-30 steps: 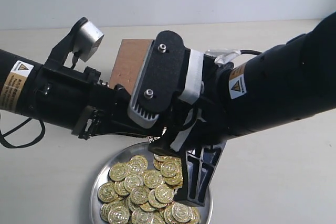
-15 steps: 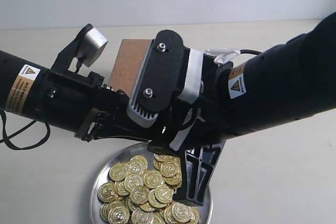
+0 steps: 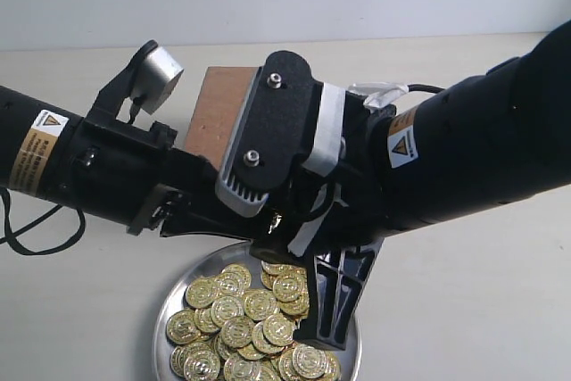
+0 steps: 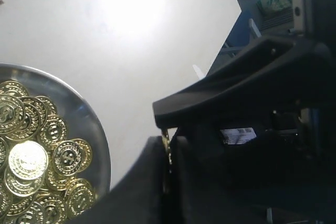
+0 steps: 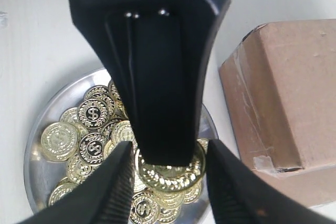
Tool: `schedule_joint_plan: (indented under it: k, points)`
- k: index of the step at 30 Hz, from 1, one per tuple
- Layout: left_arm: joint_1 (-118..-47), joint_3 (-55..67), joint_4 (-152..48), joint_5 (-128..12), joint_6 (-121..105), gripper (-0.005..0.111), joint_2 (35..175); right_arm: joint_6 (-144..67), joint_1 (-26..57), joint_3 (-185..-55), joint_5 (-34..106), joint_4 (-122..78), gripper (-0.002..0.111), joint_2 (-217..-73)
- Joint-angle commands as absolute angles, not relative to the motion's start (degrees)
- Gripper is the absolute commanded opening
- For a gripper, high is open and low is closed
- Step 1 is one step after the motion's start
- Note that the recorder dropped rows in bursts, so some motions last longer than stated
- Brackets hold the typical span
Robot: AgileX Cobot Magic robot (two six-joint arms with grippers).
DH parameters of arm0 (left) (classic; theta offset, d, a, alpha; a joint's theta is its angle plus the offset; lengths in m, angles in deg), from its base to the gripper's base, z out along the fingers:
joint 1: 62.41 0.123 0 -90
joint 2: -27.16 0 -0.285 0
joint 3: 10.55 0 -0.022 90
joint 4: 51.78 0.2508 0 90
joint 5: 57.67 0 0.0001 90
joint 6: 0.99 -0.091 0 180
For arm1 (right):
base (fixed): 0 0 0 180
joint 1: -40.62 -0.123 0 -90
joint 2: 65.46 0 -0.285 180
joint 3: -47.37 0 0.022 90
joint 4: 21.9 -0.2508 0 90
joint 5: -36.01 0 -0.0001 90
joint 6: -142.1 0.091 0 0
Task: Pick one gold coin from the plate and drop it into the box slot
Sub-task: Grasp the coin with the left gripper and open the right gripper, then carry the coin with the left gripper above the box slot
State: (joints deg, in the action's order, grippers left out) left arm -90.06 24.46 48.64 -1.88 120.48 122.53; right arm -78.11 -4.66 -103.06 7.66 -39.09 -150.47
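Observation:
Next, I move my right gripper back out of the way before the coin goes to the box [image 3: 219, 106], because its open fingers are on both sides of the gold coin in my left gripper [image 5: 171, 180].
The silver plate [image 3: 164, 311] holds a heap of gold coins [image 3: 241, 318] at the front of the table. The brown box [image 3: 217, 110] stands behind it; its slot is out of sight. My left gripper [image 4: 167, 153] is shut on one gold coin [image 5: 170, 174], held edge-on between its fingers. It holds that coin in the gap of my right gripper [image 5: 169, 195], which is also shut on the coin, with a finger on either side. In the exterior view the right gripper [image 3: 332, 305] hangs over the plate's right part, and the left fingertips are hidden under the right wrist.
Both arms cross closely above the plate [image 5: 42, 129], the left arm [image 3: 80, 162] coming from the left and the right arm [image 3: 473, 149] from the right. The box [image 5: 289, 93] lies close beside the plate. Pale bare tabletop [image 3: 464, 310] surrounds them.
The left arm has shifted a little to the right, toward the right gripper. The right arm and the plate have stayed where they were.

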Motion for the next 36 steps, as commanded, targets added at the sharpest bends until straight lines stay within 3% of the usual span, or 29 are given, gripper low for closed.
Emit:
schedule_joint_plan:
  k: [1,14,22,29,31,32,36]
  points:
    - [-90.35,24.0,48.17,-1.92,120.58,0.0,122.56,-78.17,-4.73,-103.37,8.4,-39.35,0.027,-150.03]
    - [-90.35,24.0,48.17,-1.92,120.47,0.0,122.56,-78.15,-4.73,-103.37,8.52,-39.35,0.029,-150.03]
    - [-90.35,24.0,48.17,-2.09,119.73,0.0,122.56,-75.3,-4.73,-103.37,9.21,-38.37,0.061,-150.03]
    - [-90.35,23.86,48.17,-9.35,117.73,0.0,122.56,-70.77,-4.73,-103.37,6.17,-36.35,0.066,-145.43]
    - [-90.35,22.4,48.17,-13.35,117.73,0.0,122.56,-66.86,-4.73,-103.37,2.32,-35.18,0.065,-142.17]
    - [-90.35,20.31,48.17,-15.79,117.73,0.0,122.56,-64.49,-4.73,-103.37,-0.23,-35.08,0.058,-140.19]
    - [-90.35,13.83,48.17,-22.54,119.55,0.0,122.56,-59.51,-4.73,-103.37,-5.8,-35.2,0.018,-136.72]
